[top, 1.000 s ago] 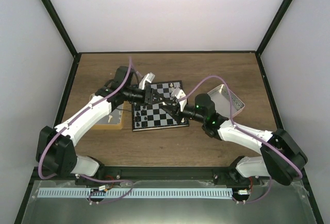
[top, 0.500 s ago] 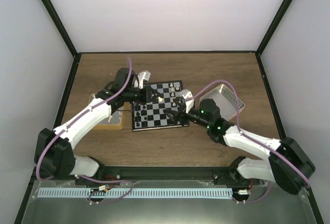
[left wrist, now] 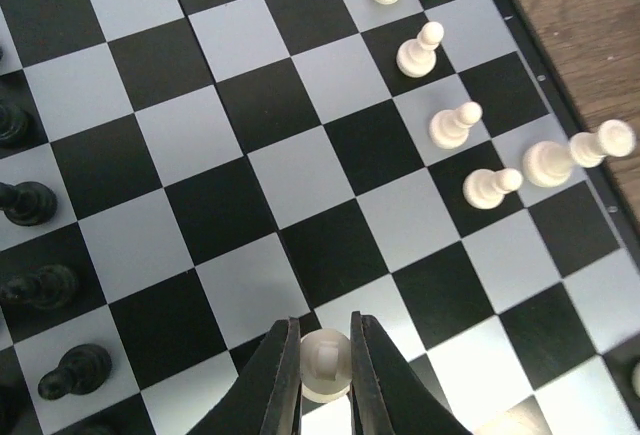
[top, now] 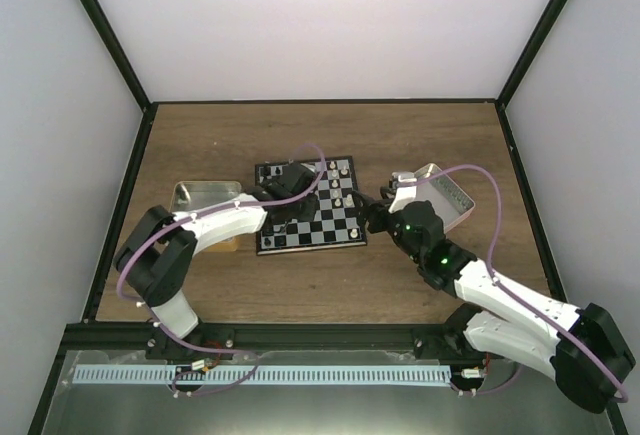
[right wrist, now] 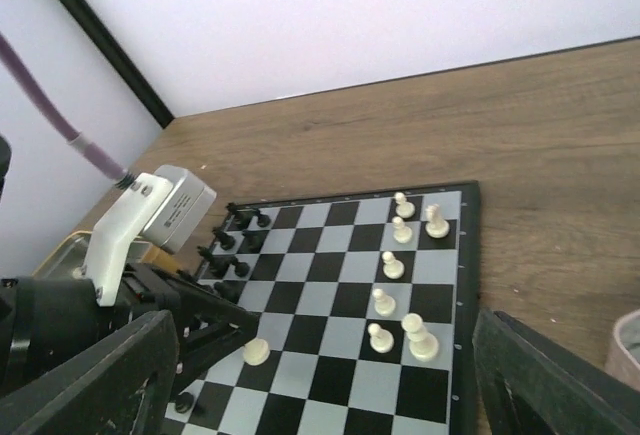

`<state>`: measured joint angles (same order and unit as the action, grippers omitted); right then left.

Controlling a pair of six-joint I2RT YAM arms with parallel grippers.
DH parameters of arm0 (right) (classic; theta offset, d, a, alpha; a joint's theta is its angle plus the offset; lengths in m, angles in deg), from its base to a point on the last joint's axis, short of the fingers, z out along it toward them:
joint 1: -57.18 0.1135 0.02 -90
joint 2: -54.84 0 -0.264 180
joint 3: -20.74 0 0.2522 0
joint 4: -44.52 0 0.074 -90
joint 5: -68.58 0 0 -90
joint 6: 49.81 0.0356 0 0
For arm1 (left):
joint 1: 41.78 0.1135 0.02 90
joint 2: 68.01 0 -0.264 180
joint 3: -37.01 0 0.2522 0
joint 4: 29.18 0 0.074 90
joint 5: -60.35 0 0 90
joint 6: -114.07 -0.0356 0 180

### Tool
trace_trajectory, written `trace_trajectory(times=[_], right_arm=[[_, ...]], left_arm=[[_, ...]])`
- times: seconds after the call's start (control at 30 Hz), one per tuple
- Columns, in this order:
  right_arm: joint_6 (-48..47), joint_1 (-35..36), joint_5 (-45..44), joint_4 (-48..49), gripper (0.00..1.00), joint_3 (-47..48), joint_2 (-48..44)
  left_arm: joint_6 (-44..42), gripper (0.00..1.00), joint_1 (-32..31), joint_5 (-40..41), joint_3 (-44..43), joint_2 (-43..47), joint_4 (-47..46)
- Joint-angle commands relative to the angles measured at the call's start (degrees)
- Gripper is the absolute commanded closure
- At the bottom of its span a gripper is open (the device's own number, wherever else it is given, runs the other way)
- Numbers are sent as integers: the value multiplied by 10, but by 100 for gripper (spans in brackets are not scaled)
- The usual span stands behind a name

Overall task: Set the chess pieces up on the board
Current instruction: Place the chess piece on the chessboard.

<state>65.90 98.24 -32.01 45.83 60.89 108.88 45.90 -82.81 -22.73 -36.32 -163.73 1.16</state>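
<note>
The cream piece is leaning in my left gripper with the piece's base (right wrist: 256,352) tipped up. Next, I stand the piece on an open square (left wrist: 268,303) and then grip it again upright.
The board (top: 330,217) lies mid-table with cream chess pieces (top: 343,195) along its right side and black ones (top: 268,227) along its left. My left gripper (top: 287,220) hangs over the middle of the board, shut on a cream piece (left wrist: 326,365) seen from above between the fingers (left wrist: 283,380). That same cream piece (right wrist: 257,352) also shows in the right wrist view, just above the board (right wrist: 330,295). My right gripper (top: 372,207) sits off the board's right edge, open with nothing between its fingers (right wrist: 90,375). More cream pieces (left wrist: 455,125) and black ones (left wrist: 28,202) stand below.
A shiny metal tray (top: 205,195) sits left of the board, over a tan block (top: 225,242). A second tray (top: 450,195) lies to the right behind my right arm. Black frame posts border the table.
Both grippers were close together over the board. The right one has opened and drawn back to the right. The left has closed on the cream piece and moved toward the board's front left.
</note>
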Motion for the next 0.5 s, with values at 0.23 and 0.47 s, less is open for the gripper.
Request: trace_trajectory(times=[0.23, 0.47], right_arm=[[37, -1, -60, -50, 17, 22, 16], [43, -1, -60, -56, 16, 26, 27]], left_arm=[[-17, 59, -16, 44, -5, -17, -19], [12, 57, -7, 22, -79, -58, 110]])
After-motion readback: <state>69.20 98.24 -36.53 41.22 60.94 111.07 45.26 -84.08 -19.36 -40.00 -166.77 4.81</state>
